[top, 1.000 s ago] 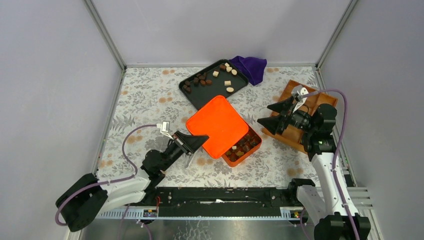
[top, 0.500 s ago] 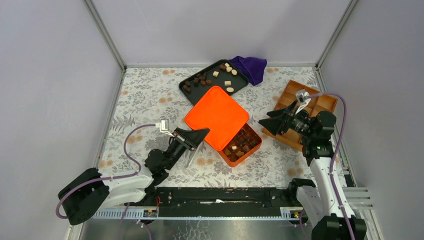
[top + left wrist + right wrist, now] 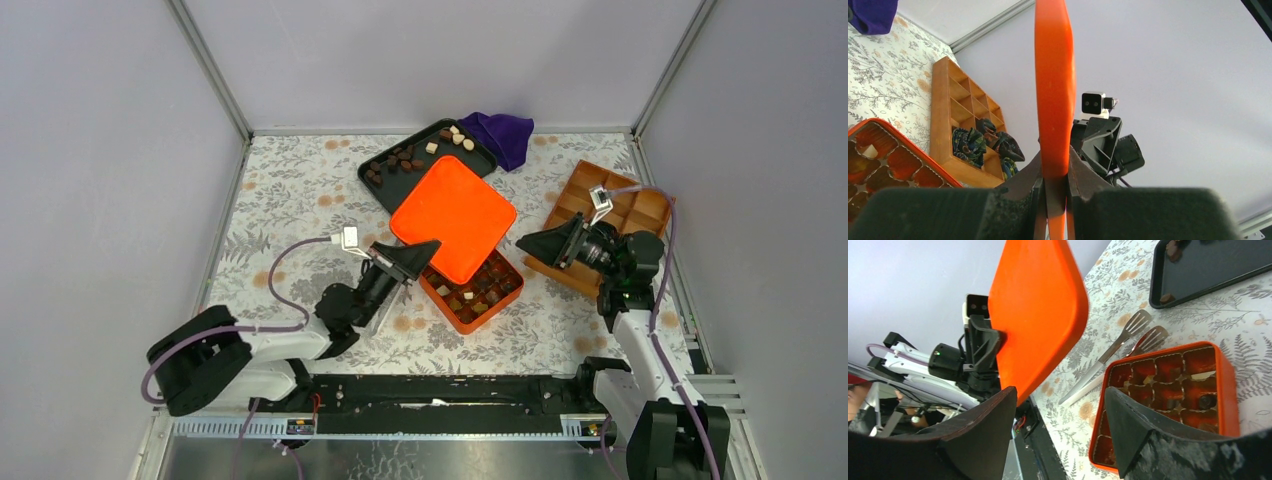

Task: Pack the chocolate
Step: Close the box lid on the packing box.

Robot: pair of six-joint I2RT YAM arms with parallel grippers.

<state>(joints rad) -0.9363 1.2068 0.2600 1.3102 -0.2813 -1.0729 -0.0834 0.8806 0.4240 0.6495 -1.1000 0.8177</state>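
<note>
Next, I take the lid's free edge (image 3: pixel 493 244) with my right gripper before lowering the lid, because the orange lid (image 3: pixel 455 218) hangs tilted past the box's far side from my left gripper.
Small brown and cream chocolate pieces (image 3: pixel 404 158) lie on a black tray (image 3: pixel 388 192). More chocolate (image 3: pixel 482 296) fills cells of the orange box (image 3: pixel 447 305). My left gripper (image 3: pixel 418 253) is shut on the middle of one edge of the orange lid (image 3: pixel 452 217), which hangs tilted over the box's far left part. In the left wrist view the lid (image 3: pixel 1053 85) stands edge-on between the left gripper's (image 3: pixel 1054 172) fingers. My right gripper (image 3: pixel 545 245) hovers open and empty just right of the box. The right gripper (image 3: pixel 1060 425) faces the lid (image 3: pixel 1035 310) and the box (image 3: pixel 1222 385).
A wooden divided tray (image 3: pixel 640 205) at the right holds dark crinkled rolls (image 3: pixel 970 142) in its near cells. A purple cloth (image 3: pixel 498 133) lies at the back. Metal tongs (image 3: pixel 1118 347) lie on the floral tablecloth left of the box.
The left gripper has carried the lid away from the arms and to the right, uncovering more of the box. The right gripper's jaws have narrowed and it has dropped slightly.
</note>
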